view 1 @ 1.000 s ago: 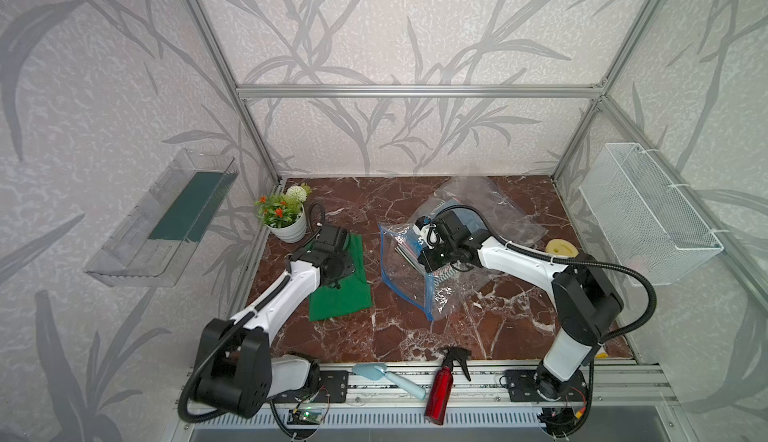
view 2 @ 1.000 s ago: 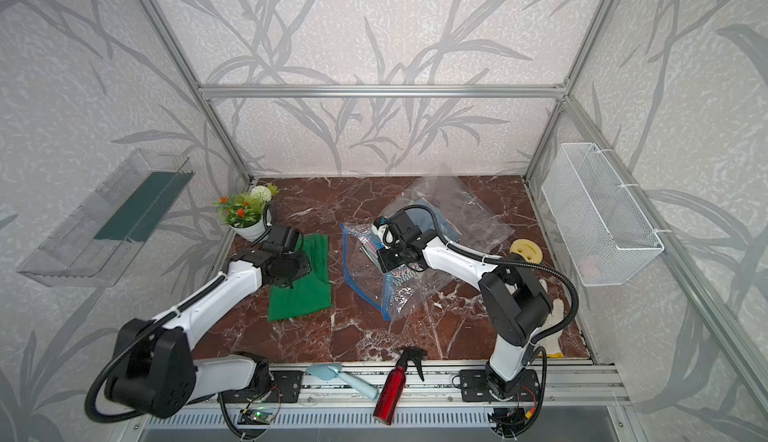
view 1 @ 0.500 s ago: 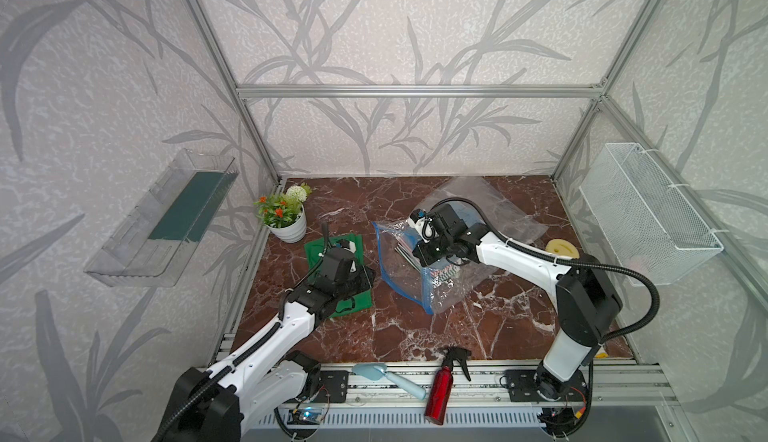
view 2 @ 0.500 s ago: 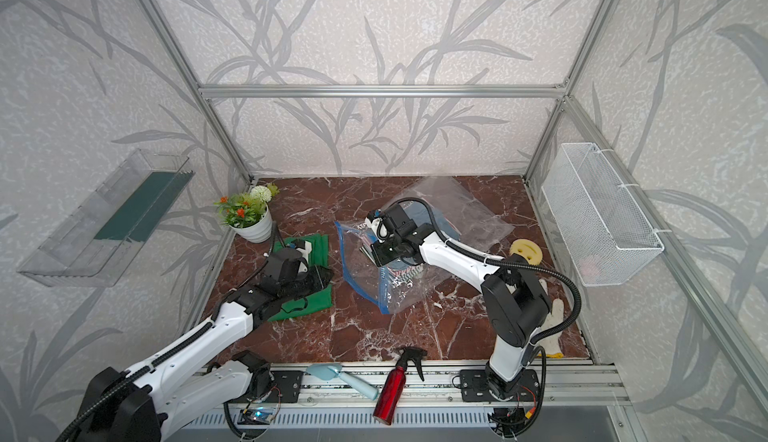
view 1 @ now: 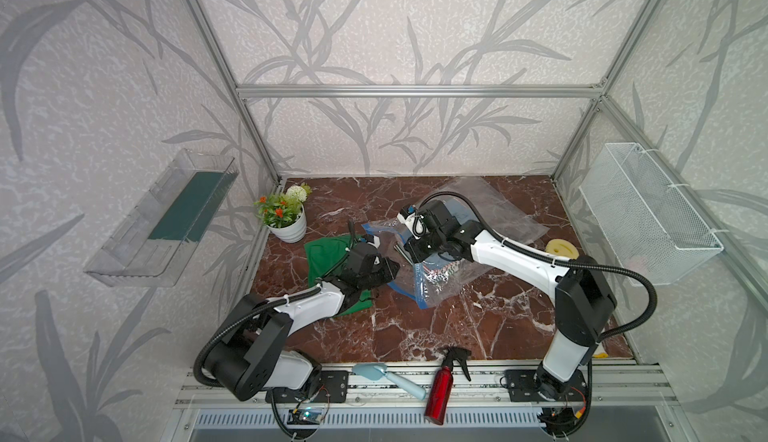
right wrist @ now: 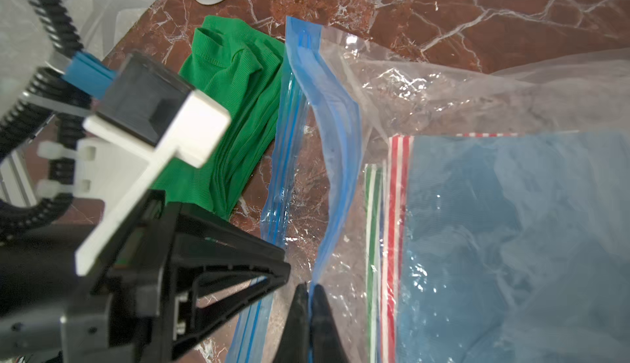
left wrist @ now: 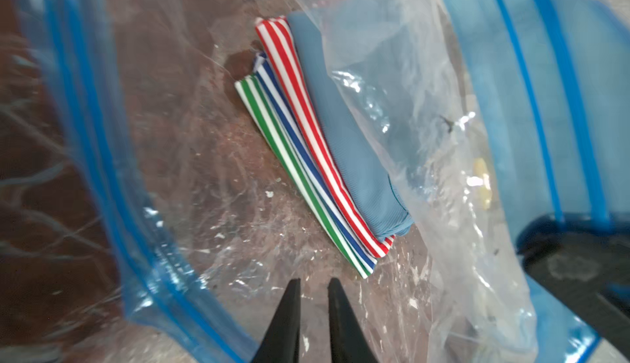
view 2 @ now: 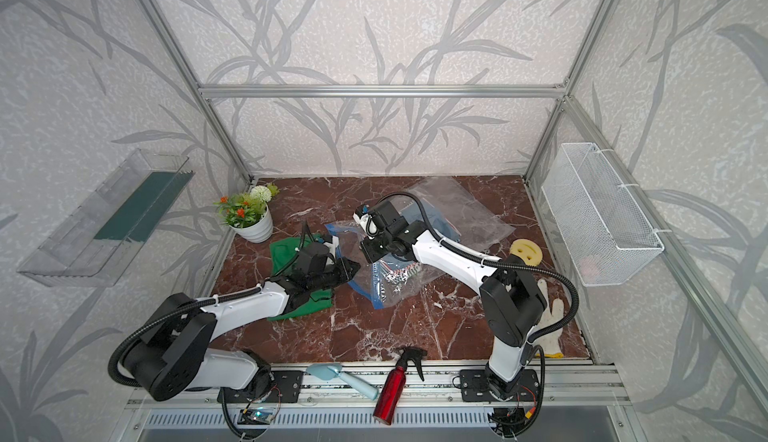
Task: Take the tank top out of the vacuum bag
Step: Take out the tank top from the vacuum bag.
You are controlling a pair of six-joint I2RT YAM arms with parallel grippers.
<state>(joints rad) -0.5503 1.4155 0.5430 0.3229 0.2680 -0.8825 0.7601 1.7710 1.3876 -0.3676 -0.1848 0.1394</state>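
The bag's upper film (left wrist: 387, 94) covers the blue-grey fabric, so next my right gripper draws the bag's zip edge back while my left gripper takes the fabric's near edge (left wrist: 349, 166).
The vacuum bag (view 1: 440, 282) (view 2: 399, 290) lies crinkled mid-table, its blue zip strip (left wrist: 102, 160) gaping toward the left arm. My right gripper (view 1: 410, 258) (right wrist: 309, 286) is shut on the upper zip lip and holds it up. Inside the bag, a folded blue-grey fabric (left wrist: 344, 132) (right wrist: 511, 242) rests on striped cloths (left wrist: 293, 139). I cannot tell which piece is the tank top. My left gripper (view 1: 395, 267) (left wrist: 314, 281) is at the bag's mouth, its fingers a narrow gap apart with nothing between them. A green ribbed garment (view 1: 326, 253) (right wrist: 231, 105) lies outside the bag, under the left arm.
A potted plant (view 1: 282, 220) stands at the back left. A yellow sponge (view 1: 561, 248) and a white glove (view 2: 548, 315) lie to the right. A red spray bottle (view 1: 442, 382) and a pale blue trowel (view 1: 386, 373) lie on the front rail. A wire basket (view 1: 648, 215) hangs on the right wall.
My left arm has swung from the green garment over to the bag's mouth, its jaws narrowing. The right gripper has kept its hold on the zip lip and shifted it slightly.
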